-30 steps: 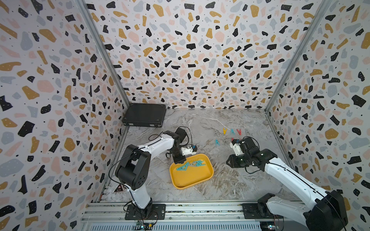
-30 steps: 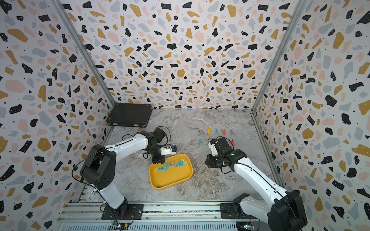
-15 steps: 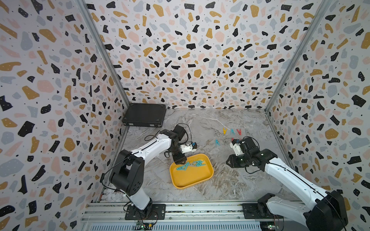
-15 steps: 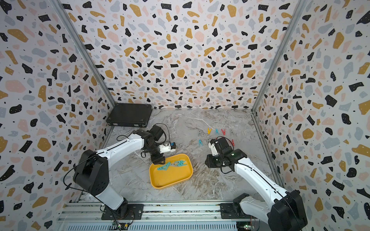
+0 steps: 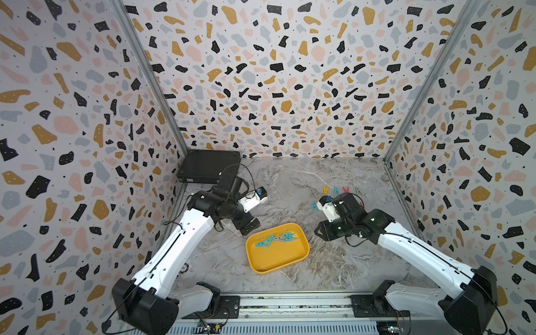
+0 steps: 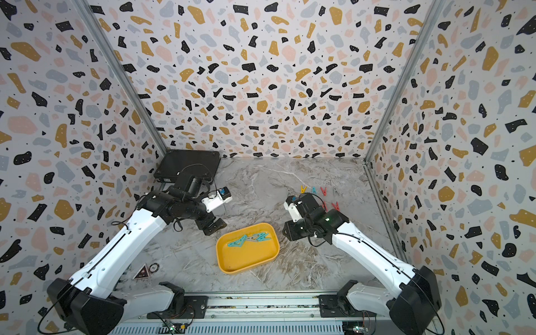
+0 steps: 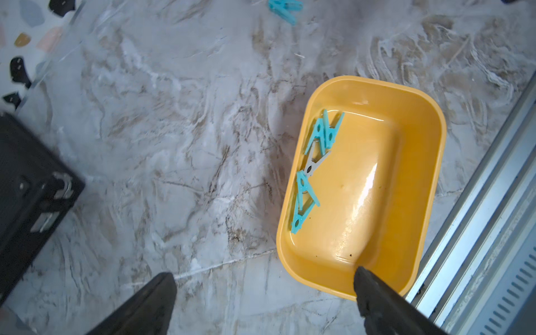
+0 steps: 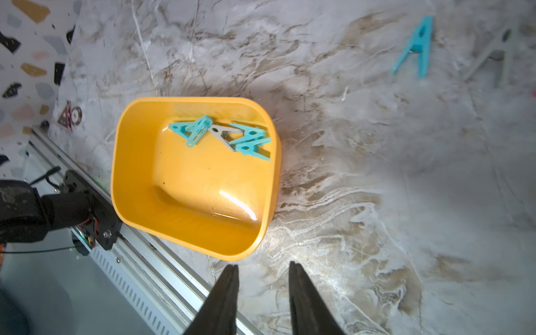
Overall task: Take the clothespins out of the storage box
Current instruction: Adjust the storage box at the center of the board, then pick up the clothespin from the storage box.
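The storage box's corner [image 5: 295,230] beside my right gripper has teal clothespins in it, so next my left gripper moves away while my right gripper takes the end clothespin [image 8: 254,148] up and out.
The yellow storage box [image 5: 278,256] [image 6: 246,259] lies near the table's front middle. Several clothespins [image 5: 275,239] [image 7: 316,162] [image 8: 223,135], teal with one grey, lie along its far wall. More clothespins lie on the table at the back right: yellow [image 5: 325,190], teal [image 5: 336,190], red [image 5: 345,190], and another teal one [image 5: 314,206]. My left gripper [image 5: 249,225] [image 7: 264,274] hangs wide open and empty just off the box's far left corner. My right gripper [image 5: 322,232] [image 8: 263,265] stands partly open and empty to the right of the box [image 8: 188,188].
A flat black case [image 5: 208,171] lies in the back left corner. A metal rail [image 5: 290,304] runs along the front edge, close to the box. A small triangular sticker [image 6: 142,271] sits on the table at the front left. Patterned walls close in three sides.
My left gripper has gone from shut to wide open and has drawn slightly left, off the box's corner. The right arm has risen a little and moved slightly left.
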Controlling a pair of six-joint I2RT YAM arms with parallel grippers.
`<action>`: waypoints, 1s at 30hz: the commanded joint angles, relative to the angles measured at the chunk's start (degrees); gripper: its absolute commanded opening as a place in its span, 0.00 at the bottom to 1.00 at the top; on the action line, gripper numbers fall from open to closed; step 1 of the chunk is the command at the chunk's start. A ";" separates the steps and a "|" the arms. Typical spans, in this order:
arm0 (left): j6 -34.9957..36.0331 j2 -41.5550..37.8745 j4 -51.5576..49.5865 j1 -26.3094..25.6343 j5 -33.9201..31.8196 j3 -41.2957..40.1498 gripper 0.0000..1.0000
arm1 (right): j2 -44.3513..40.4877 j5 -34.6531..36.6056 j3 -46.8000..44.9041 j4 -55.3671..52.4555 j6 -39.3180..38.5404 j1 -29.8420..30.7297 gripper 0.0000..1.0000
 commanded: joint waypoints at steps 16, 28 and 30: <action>-12.58 -0.79 4.60 19.47 13.15 -13.13 1.00 | 23.07 5.60 15.66 -5.20 -21.73 13.29 0.31; -14.32 -2.04 7.20 23.90 7.41 -15.04 1.00 | 32.35 10.30 18.85 -3.65 -28.24 13.90 0.28; -14.19 -1.89 7.09 24.78 7.92 -15.13 1.00 | 33.31 11.04 19.59 -3.83 -29.00 13.86 0.28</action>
